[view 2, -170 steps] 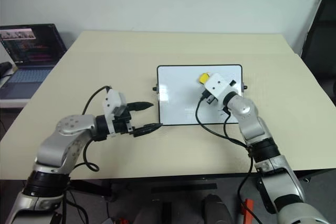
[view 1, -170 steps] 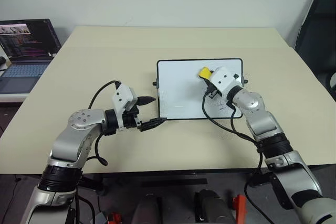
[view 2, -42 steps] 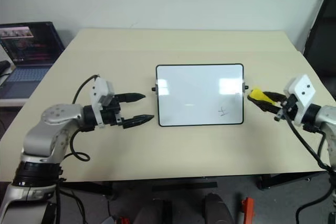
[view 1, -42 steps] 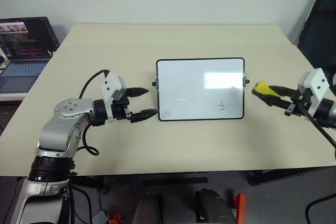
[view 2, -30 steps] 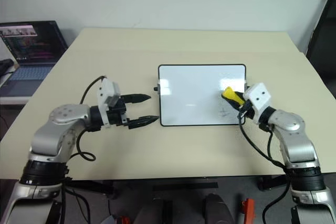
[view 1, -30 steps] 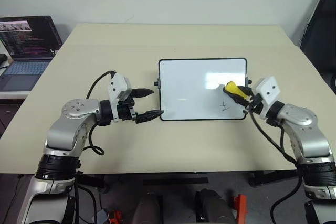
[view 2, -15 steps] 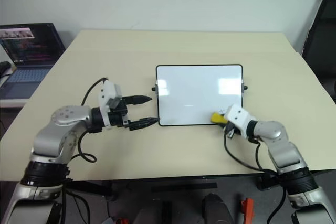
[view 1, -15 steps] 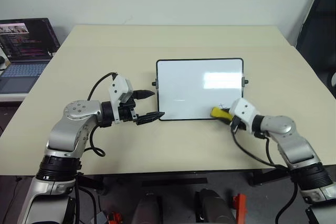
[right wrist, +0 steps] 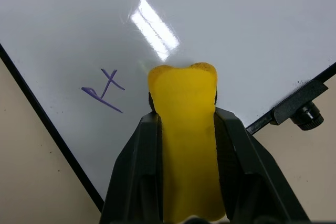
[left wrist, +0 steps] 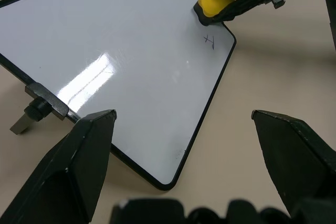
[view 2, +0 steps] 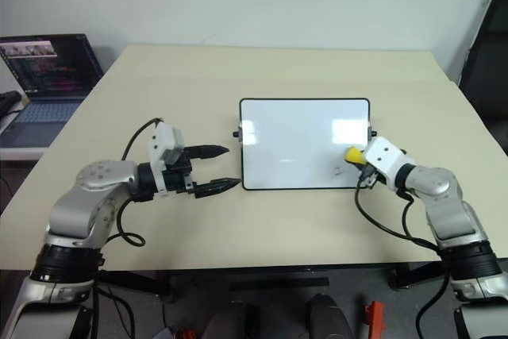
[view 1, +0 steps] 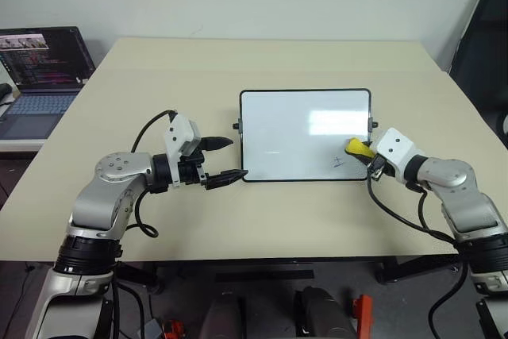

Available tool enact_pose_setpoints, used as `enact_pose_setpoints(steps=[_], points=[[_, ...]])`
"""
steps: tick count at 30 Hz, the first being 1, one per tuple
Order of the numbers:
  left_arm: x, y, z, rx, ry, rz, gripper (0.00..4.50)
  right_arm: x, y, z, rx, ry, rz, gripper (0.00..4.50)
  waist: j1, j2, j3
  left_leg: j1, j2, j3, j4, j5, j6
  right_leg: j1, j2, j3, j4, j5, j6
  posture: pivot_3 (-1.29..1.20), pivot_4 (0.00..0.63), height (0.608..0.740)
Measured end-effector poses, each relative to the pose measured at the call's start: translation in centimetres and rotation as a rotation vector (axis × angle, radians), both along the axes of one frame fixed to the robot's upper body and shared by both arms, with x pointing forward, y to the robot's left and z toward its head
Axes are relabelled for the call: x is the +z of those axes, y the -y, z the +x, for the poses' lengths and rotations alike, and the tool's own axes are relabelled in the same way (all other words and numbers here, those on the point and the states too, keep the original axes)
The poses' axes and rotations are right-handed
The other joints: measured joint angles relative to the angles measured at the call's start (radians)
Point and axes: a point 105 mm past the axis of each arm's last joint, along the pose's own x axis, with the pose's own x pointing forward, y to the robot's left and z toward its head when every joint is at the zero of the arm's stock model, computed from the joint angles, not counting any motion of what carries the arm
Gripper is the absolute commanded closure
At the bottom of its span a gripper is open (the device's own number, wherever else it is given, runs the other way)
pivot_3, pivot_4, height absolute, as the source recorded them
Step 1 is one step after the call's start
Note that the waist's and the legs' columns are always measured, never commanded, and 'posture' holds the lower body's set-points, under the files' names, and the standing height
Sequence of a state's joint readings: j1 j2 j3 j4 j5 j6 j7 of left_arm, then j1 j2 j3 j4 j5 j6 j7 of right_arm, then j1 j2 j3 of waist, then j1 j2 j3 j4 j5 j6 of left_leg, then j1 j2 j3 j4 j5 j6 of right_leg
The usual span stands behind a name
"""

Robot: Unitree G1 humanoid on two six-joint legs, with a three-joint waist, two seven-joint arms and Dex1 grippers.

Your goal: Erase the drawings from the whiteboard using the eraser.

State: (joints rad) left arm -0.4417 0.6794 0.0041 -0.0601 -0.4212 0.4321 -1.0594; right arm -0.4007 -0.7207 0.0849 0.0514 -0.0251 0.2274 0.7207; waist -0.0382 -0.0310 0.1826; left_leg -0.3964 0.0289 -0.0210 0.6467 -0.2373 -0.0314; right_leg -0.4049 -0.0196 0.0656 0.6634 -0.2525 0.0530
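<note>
The eraser in the right gripper (view 1: 357, 148) is close to the board's knob and clear of the scribble, so the robot should turn back and sweep the eraser across the scribble's strokes (view 1: 338, 162).
The whiteboard (view 1: 286, 121) lies flat mid-table, black-framed. One drawing (view 1: 337, 163), a small x-like scribble with a stroke, sits near its lower right corner, also seen as the drawing (right wrist: 105, 92) in the right wrist view. My right gripper (view 1: 362, 152) is shut on the yellow eraser (view 1: 356, 148). The eraser's tip rests over the board's right side, just up and right of the scribble and apart from it. My left gripper (view 1: 236, 158) stands open by the board's left edge near the lower left corner, with nothing between its fingers (left wrist: 86, 148).
A lit laptop (view 1: 36, 65) stands on a side table at the far left. A black chair (view 1: 484, 33) is past the table's right side. Black knobs (view 1: 236, 125) stick out from the board's sides. Bare tabletop (view 1: 302, 220) lies in front of the board.
The right gripper swept the eraser from the board's right side down to its lower edge, then back up beside the scribble. The scribble is still there. The left arm has not moved.
</note>
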Motion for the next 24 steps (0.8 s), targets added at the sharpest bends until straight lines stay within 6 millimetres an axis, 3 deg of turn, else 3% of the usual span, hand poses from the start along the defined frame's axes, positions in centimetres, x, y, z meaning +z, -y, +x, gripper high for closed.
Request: enact_pose_setpoints(steps=[2, 6, 8, 12, 17, 19, 24], points=[[0.0, 0.0, 0.0, 0.000, 0.001, 0.001, 0.00, -1.0, -0.6, -1.0, 0.032, -0.046, 0.005, 3.54, 0.003, 0.000, 0.000, 0.000, 0.000, 0.000, 0.000, 0.000, 0.000, 0.000, 0.000, 0.000, 0.000, 0.000, 0.000, 0.00, 0.150, 0.740], [0.3, 0.1, 0.1, -0.005, 0.011, 0.003, 0.00, -4.1, -4.5, -3.7, 0.168, -0.194, 0.061, 3.54, -0.007, 0.000, 0.000, 0.000, 0.000, 0.000, 0.000, 0.000, 0.000, -0.001, 0.000, 0.000, 0.000, 0.000, 0.000, 0.00, 0.150, 0.740], [0.6, 0.2, 0.2, -0.008, 0.020, 0.004, 0.00, -4.3, -5.5, -4.2, 0.191, -0.213, 0.075, 3.54, -0.008, 0.000, 0.000, -0.001, 0.000, 0.000, 0.000, 0.000, 0.000, -0.001, 0.000, 0.000, 0.000, 0.000, 0.000, 0.00, 0.150, 0.740], [0.5, 0.1, 0.3, -0.004, 0.016, 0.003, 0.00, -3.7, -4.9, -3.2, 0.140, -0.177, 0.063, 3.54, -0.007, 0.000, 0.000, -0.001, 0.000, 0.000, 0.000, 0.000, 0.000, -0.001, 0.000, 0.000, 0.000, 0.000, 0.000, 0.00, 0.150, 0.740], [0.4, 0.1, 0.3, -0.003, 0.011, 0.005, 0.00, 0.2, -2.5, 0.4, -0.014, 0.008, 0.036, 3.54, -0.010, 0.000, 0.000, 0.000, 0.000, 0.000, 0.000, 0.000, 0.000, -0.001, 0.000, 0.000, 0.000, 0.001, 0.000, 0.00, 0.150, 0.740], [0.4, 0.1, 0.4, -0.003, 0.011, 0.006, 0.00, 0.9, -1.6, 1.0, -0.059, 0.048, 0.026, 3.54, -0.010, -0.001, -0.001, 0.000, 0.000, 0.000, 0.000, 0.000, 0.000, -0.001, 0.000, 0.000, 0.000, 0.001, 0.000, 0.00, 0.150, 0.740], [0.3, 0.2, 0.3, -0.004, 0.009, 0.008, 0.00, 0.1, -1.7, 0.3, -0.040, 0.023, 0.028, 3.54, -0.009, -0.002, -0.001, 0.000, 0.000, 0.000, 0.000, 0.000, 0.000, 0.000, 0.000, 0.000, 0.000, 0.001, 0.000, 0.00, 0.150, 0.740]])
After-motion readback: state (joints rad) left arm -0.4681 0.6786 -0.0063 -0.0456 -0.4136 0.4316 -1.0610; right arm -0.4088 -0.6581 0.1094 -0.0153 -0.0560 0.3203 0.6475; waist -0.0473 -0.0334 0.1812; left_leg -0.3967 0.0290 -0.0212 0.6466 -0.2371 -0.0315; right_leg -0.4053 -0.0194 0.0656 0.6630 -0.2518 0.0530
